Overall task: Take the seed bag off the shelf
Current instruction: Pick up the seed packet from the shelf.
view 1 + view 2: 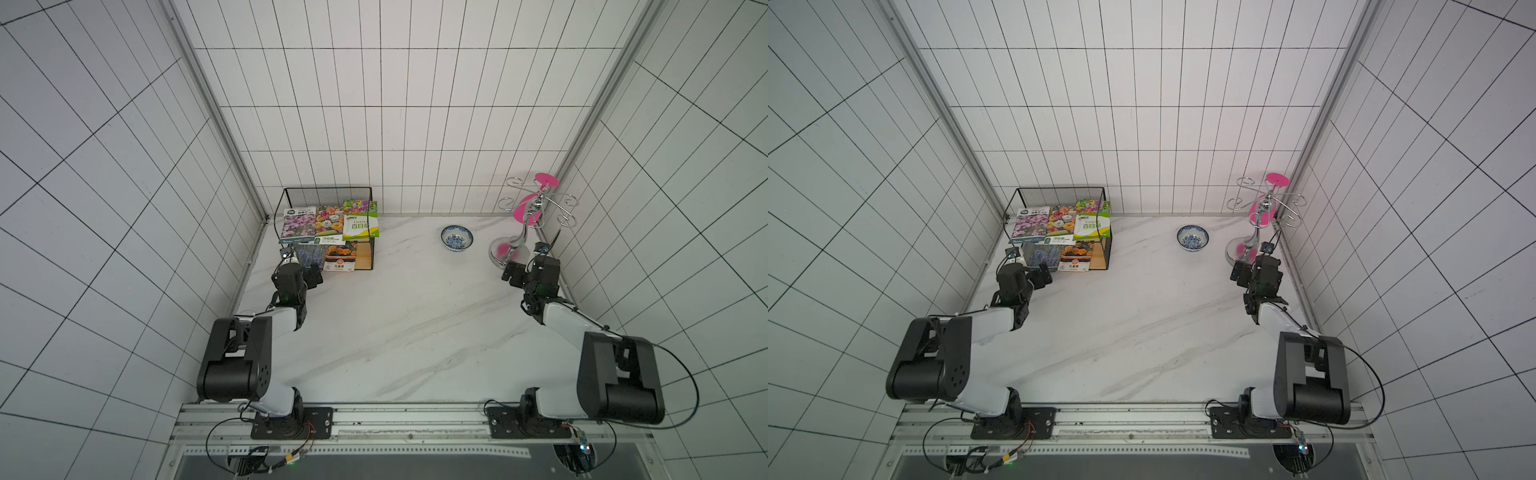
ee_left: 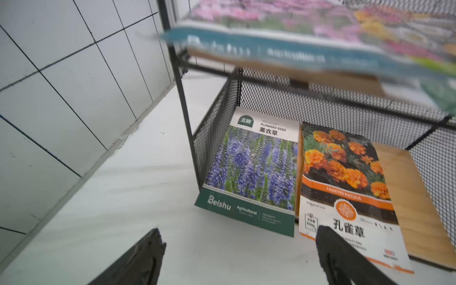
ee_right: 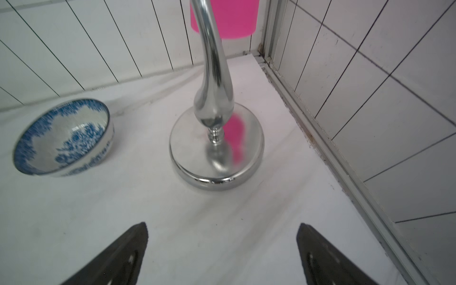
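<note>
My left gripper should move up and pinch the green seed bag's edge (image 1: 345, 220) next to the mixed-flowered bag, because the gripper is lower than the upper board's front edge (image 1: 332, 241).
The shelf (image 1: 328, 195) stands in the back left corner, a black wire rack with mesh back and wooden boards. Three seed bags lie on its upper board: purple-flowered (image 1: 298, 224), mixed-flowered (image 1: 329, 222) and green (image 1: 360, 218). On the lower board lie a lavender seed bag (image 2: 254, 167) and a marigold seed bag (image 2: 345, 187), their front edges sticking out over the table. My left gripper (image 2: 240, 229) is open and low, just in front of these two and touching neither. My right gripper (image 3: 222, 225) is open and empty at the far right.
A blue-and-white bowl (image 1: 456, 239) sits at the back right. Beside it a chrome stand (image 3: 217, 158) with curled arms carries pink kitchen tools (image 1: 523, 212), close in front of my right gripper. Tiled walls close in on both sides. Part of the lower board (image 2: 407, 197) is bare.
</note>
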### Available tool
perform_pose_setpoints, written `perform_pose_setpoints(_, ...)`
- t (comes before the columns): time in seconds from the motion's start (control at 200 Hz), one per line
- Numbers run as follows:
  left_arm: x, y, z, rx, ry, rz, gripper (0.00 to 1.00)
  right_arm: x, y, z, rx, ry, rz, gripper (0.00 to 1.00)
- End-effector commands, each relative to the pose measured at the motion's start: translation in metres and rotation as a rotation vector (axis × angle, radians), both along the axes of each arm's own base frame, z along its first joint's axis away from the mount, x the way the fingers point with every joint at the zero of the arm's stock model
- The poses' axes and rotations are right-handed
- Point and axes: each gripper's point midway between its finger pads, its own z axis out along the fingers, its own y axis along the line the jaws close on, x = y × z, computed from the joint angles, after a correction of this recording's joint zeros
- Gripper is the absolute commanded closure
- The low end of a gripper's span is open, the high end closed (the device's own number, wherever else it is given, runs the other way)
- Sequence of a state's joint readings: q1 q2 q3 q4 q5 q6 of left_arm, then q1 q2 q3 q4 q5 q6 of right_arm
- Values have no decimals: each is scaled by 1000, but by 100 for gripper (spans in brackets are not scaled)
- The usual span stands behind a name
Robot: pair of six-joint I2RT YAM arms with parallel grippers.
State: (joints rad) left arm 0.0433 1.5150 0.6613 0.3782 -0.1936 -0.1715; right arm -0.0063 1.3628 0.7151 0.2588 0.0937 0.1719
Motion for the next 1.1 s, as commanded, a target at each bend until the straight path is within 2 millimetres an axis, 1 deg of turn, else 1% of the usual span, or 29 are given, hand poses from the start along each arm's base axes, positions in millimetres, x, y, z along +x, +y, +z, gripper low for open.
perform_pose_setpoints(0.0,-19,10,-1,-59,143,79,1,-28,9,-11,136,152,-47,1)
perform_pose_setpoints(0.055,-26,9,0,-111,133,100,1,-31,23,-1,159,155,-15,1)
perform_pose_setpoints(0.135,-34,-2,4,-182,144,77,1,-30,47,17,171,159,43,1)
perform_pose_setpoints(0.25,-48,-12,13,-337,176,126,2,-21,93,38,233,181,173,1)
perform_pose_setpoints(0.305,-53,-19,16,-421,201,142,1,-15,118,43,253,219,243,1)
perform_pose_setpoints(0.44,-52,-41,28,-688,227,182,1,1,174,60,286,247,397,1)
perform_pose_setpoints(0.495,-50,-51,35,-778,246,189,1,10,189,66,311,249,433,1)
perform_pose_setpoints(0.535,-46,-58,43,-835,242,191,1,15,197,69,332,252,452,1)
perform_pose_setpoints(0.565,-44,-62,48,-867,240,195,1,18,202,71,345,252,464,1)
perform_pose_setpoints(0.605,-37,-67,62,-892,220,185,1,22,208,75,361,251,480,1)
perform_pose_setpoints(0.705,-20,-79,91,-900,202,140,1,28,218,81,361,240,506,1)
perform_pose_setpoints(0.725,-17,-80,93,-892,218,139,1,29,219,81,358,239,506,1)
perform_pose_setpoints(0.73,-18,-80,91,-888,229,142,1,28,219,81,358,239,507,1)
perform_pose_setpoints(0.745,-15,-81,97,-877,235,140,1,29,219,81,356,239,505,1)
perform_pose_setpoints(0.82,-5,-83,103,-809,304,138,1,30,221,80,357,242,506,1)
perform_pose_setpoints(0.875,6,-89,111,-767,306,106,1,30,222,79,358,247,516,1)
perform_pose_setpoints(0.93,20,-95,122,-723,272,47,1,29,224,77,360,255,525,1)
perform_pose_setpoints(1.0,39,-102,126,-673,240,-20,1,28,225,76,358,262,535,1)
perform_pose_setpoints(1.095,65,-116,119,-651,251,-147,1,26,221,74,348,264,517,1)
